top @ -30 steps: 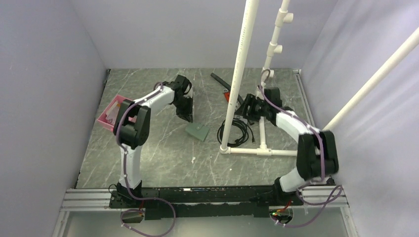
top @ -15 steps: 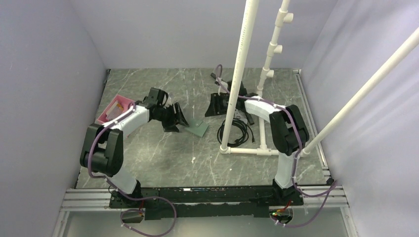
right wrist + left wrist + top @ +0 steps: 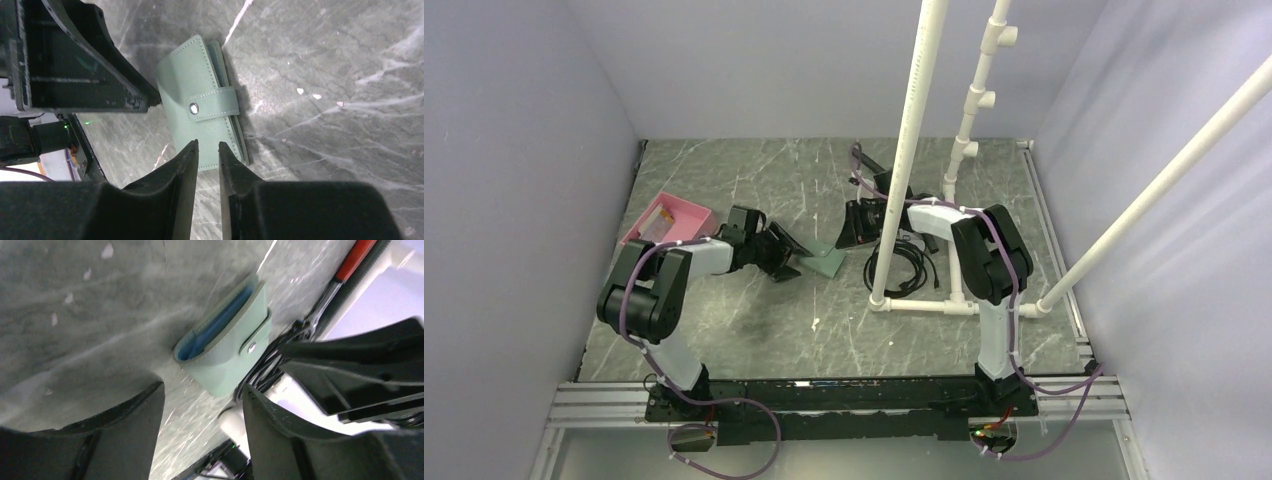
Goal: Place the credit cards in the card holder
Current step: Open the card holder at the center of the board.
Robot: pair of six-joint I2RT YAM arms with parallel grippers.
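The snap tab (image 3: 215, 104) holds the card holder closed, so the robot's left gripper should hold the cover (image 3: 179, 80) steady while the robot's right gripper opens wide and grabs the tab.
The card holder (image 3: 826, 260) (image 3: 227, 340) (image 3: 202, 100) lies flat on the table, a muted-green wallet shut by its snap tab, with pale blue showing at one edge. My left gripper (image 3: 776, 256) (image 3: 202, 390) is low on the wallet's left, open, with nothing between its fingers. My right gripper (image 3: 861, 225) (image 3: 206, 145) hovers at the wallet's right edge. Its jaws are only a narrow gap apart and hold nothing. The credit cards (image 3: 660, 222) lie in the pink tray at the left, far from both grippers.
The pink tray (image 3: 694, 211) sits by the left wall. White pipe posts (image 3: 902, 170) and their base bar (image 3: 934, 305) stand right of the wallet, beside a coil of black cable (image 3: 909, 265). A red-handled tool (image 3: 352, 260) lies behind them.
The left arm swung down from the back to the wallet's left and its gripper opened. The right gripper moved left to the wallet and its jaws narrowed.
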